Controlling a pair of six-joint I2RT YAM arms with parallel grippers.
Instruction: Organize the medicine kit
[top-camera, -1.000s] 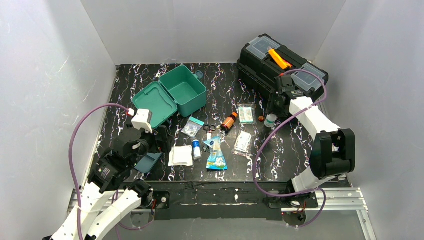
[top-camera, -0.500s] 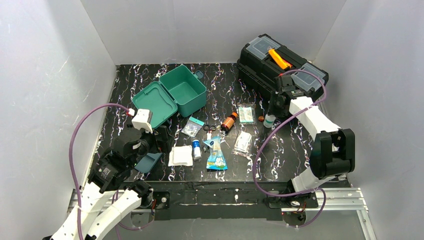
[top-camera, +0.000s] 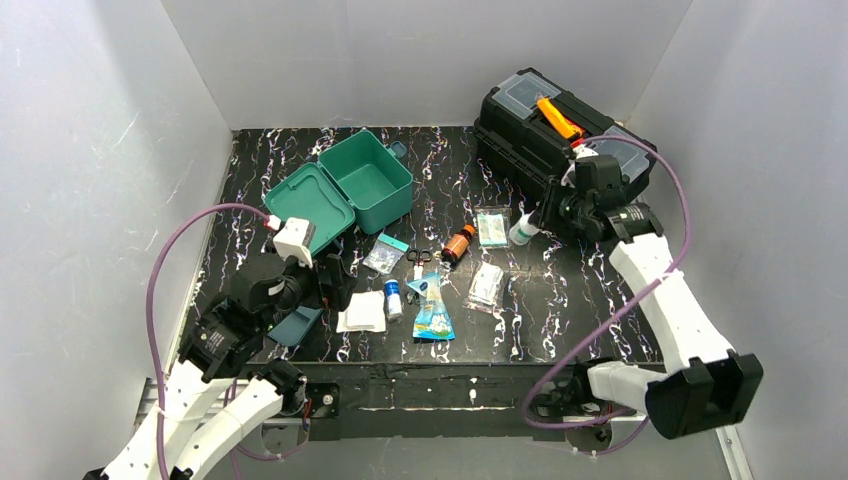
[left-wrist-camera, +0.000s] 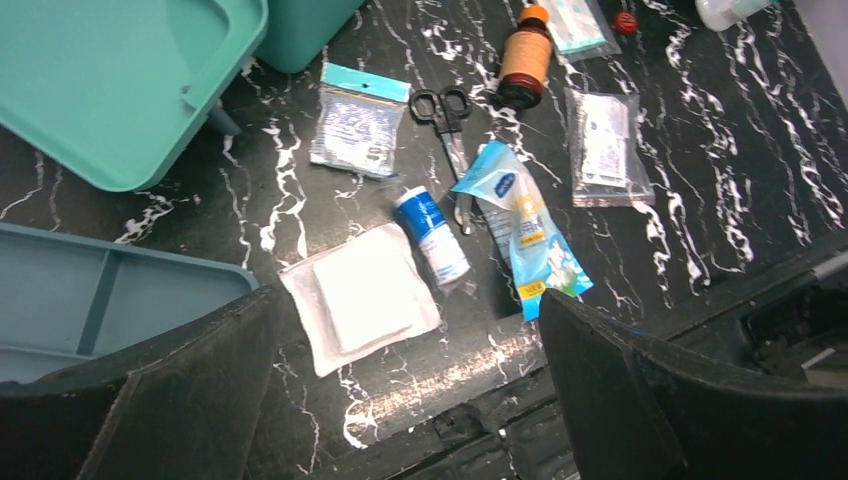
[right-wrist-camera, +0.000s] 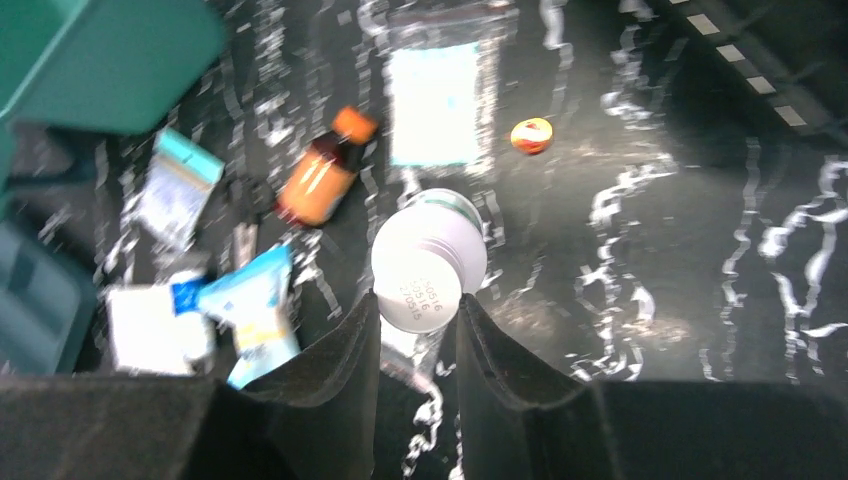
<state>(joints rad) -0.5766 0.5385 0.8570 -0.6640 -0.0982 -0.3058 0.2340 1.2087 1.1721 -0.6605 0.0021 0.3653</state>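
Observation:
The robot's right gripper holds only the white bottle's cap (right-wrist-camera: 418, 291), so its open left gripper should keep moving to meet the bottle until it closes around the free body (top-camera: 521, 232).
The medicine kit (top-camera: 375, 185) is a teal box standing open at the back left, its lid (top-camera: 310, 205) laid flat beside it. Its darker inner tray (top-camera: 297, 325) lies under my left arm. My right gripper (top-camera: 537, 222) is shut on a small white bottle (top-camera: 520, 231), held above the table; the right wrist view shows the bottle's cap (right-wrist-camera: 428, 265) between the fingers (right-wrist-camera: 340, 350). My left gripper (top-camera: 335, 280) hangs open over the gauze pad (left-wrist-camera: 360, 295) with nothing in it. A blue-labelled bottle (left-wrist-camera: 433, 235), a blue packet (left-wrist-camera: 525, 235), scissors (left-wrist-camera: 450, 125) and an amber bottle (left-wrist-camera: 525, 60) lie loose.
A black toolbox (top-camera: 560, 130) with an orange handle stands at the back right, just behind my right gripper. Clear packets (top-camera: 384, 254) (top-camera: 487, 284) (top-camera: 492, 227) lie mid-table, and a small red cap (right-wrist-camera: 531, 135) sits beside one. White walls enclose three sides.
My right gripper closed on the white bottle beside the toolbox, lifted it and carried it slightly left as the arm swung out. My left arm shifted a little to the right.

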